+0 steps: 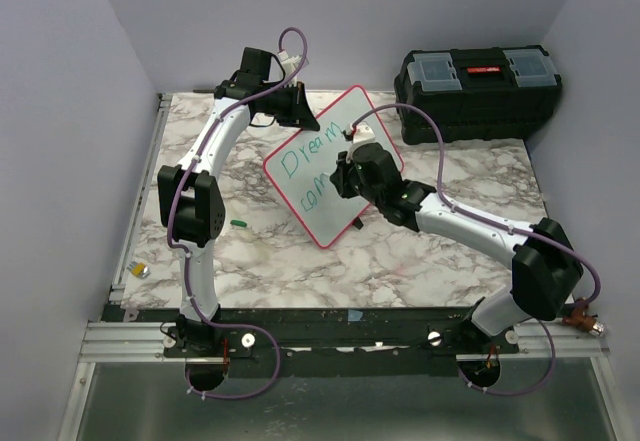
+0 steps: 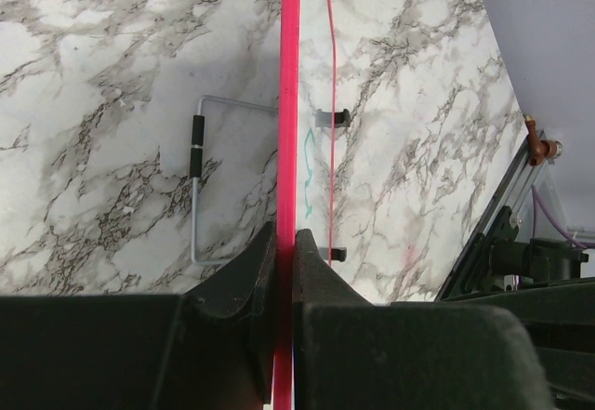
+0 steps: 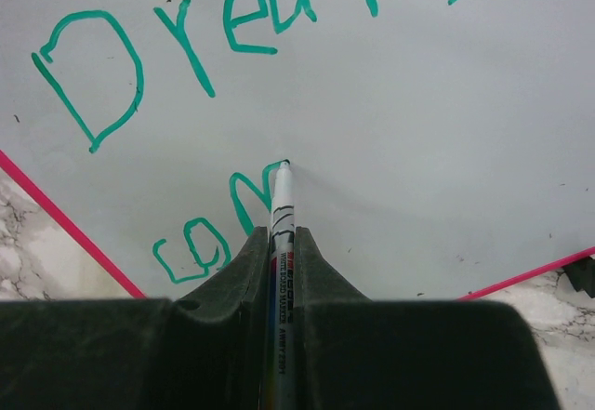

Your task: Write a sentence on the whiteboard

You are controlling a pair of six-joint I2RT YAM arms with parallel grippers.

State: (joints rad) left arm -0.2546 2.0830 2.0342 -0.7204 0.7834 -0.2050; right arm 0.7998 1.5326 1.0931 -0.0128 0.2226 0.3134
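Note:
The marker tip is at the top of the m's second arch (image 3: 284, 162), so the robot's right gripper should turn downward and draw the m's last leg (image 3: 310, 193) before it starts the e.
The whiteboard (image 1: 310, 186), white with a red-pink rim, stands tilted at the table's middle. My left gripper (image 1: 292, 104) is shut on its top edge; the left wrist view shows the rim (image 2: 289, 103) edge-on between the jaws (image 2: 285, 243). My right gripper (image 1: 352, 176) is shut on a white whiteboard marker (image 3: 281, 215), its tip touching the board. The sentence (image 3: 223, 47) in green reads "Dream" on the upper line, with "co" and part of an "m" (image 3: 200, 238) on the lower line. The writing also shows in the top view (image 1: 303, 161).
A black toolbox (image 1: 478, 91) stands at the back right. A green marker cap (image 1: 238, 223) lies on the marble table left of the board. A small yellow-and-silver object (image 1: 141, 271) sits at the left edge. The board's wire stand (image 2: 200, 178) shows behind it.

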